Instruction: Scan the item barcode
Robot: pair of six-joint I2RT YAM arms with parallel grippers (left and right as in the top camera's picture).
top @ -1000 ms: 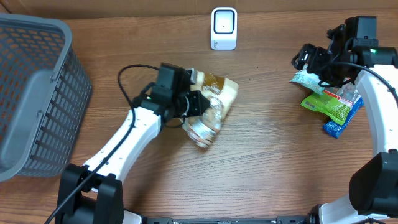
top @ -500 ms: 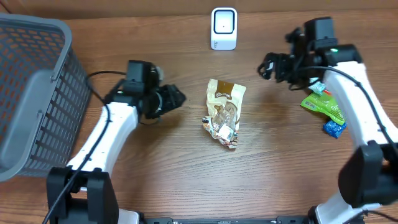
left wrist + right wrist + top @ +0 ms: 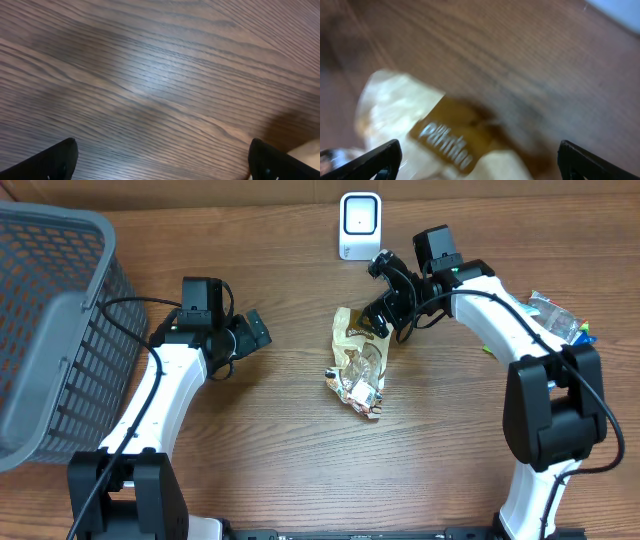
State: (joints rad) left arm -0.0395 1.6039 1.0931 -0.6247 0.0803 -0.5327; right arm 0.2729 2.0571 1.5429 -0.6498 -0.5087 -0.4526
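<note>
The bag's clear end (image 3: pixel 360 393) faces away from the scanner, so the robot's right gripper should swing the brown label end (image 3: pixel 360 322) around to bring the clear end toward the scanner.
The item, a crinkly cream and clear snack bag (image 3: pixel 360 365) with a brown label, lies flat on the wood table below the white barcode scanner (image 3: pixel 360 225). My right gripper (image 3: pixel 383 318) hovers open over the bag's top end. The right wrist view is blurred; there the brown label (image 3: pixel 455 135) lies between the spread fingers of the right gripper (image 3: pixel 477 162), and nothing is gripped. My left gripper (image 3: pixel 256 332) stands open to the left of the bag, apart from it. The left wrist view shows only bare wood between the left gripper's (image 3: pixel 160 165) fingers.
A grey mesh basket (image 3: pixel 60 330) fills the left side. A few more packets (image 3: pixel 555 315) lie at the far right edge, partly behind my right arm. The scanner stands at the table's back edge.
My left gripper opened, let go of the bag and drew back to the left. The bag now lies flat. My right arm swung left from the packets to above the bag's top.
</note>
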